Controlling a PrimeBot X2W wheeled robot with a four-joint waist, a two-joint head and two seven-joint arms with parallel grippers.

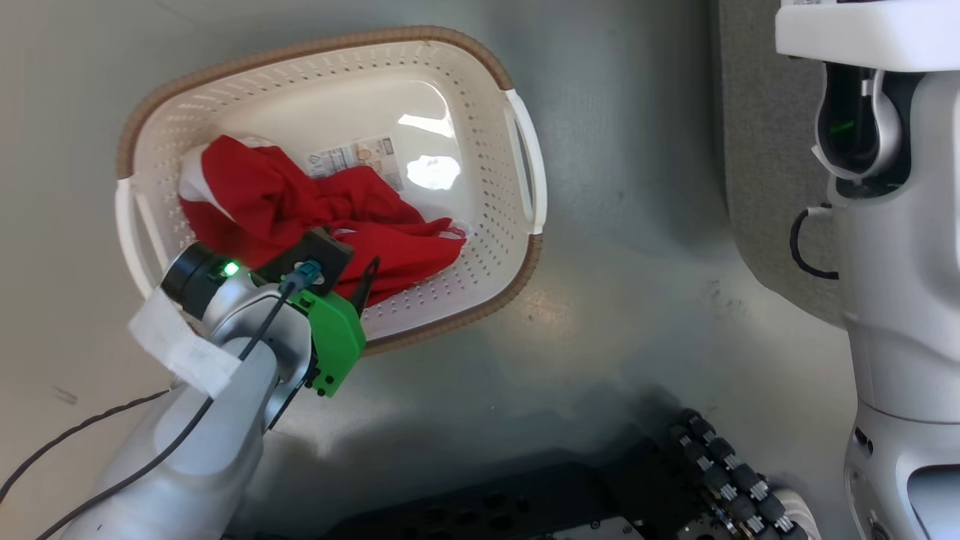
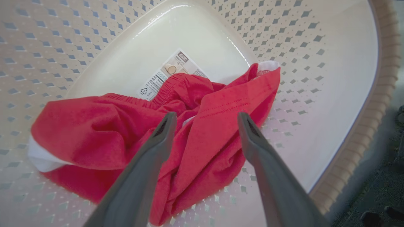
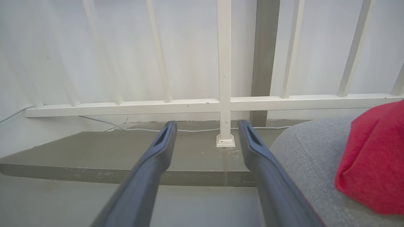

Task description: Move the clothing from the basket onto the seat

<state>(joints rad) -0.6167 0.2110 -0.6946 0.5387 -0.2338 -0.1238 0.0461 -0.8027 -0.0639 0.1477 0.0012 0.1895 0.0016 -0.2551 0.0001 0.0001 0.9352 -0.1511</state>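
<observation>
The red folds run into each other unbroken, so I expect the red clothing to come out whole and leave the basket empty when I lift it.
The cream perforated basket stands on the grey floor with crumpled red clothing lying in its left half, white trim showing at one end. My left gripper is open and hangs just above the red clothing, its fingers straddling a fold without touching it. One dark finger pokes past the green wrist cover. A sticker shows on the basket floor. My right gripper is open and holds nothing, beside the grey seat. Another red garment lies on that seat.
The seat's grey edge is right of the basket, with my pale right arm in front of it. My dark wheeled base sits at the bottom. A white railing and a low step stand ahead of the right gripper.
</observation>
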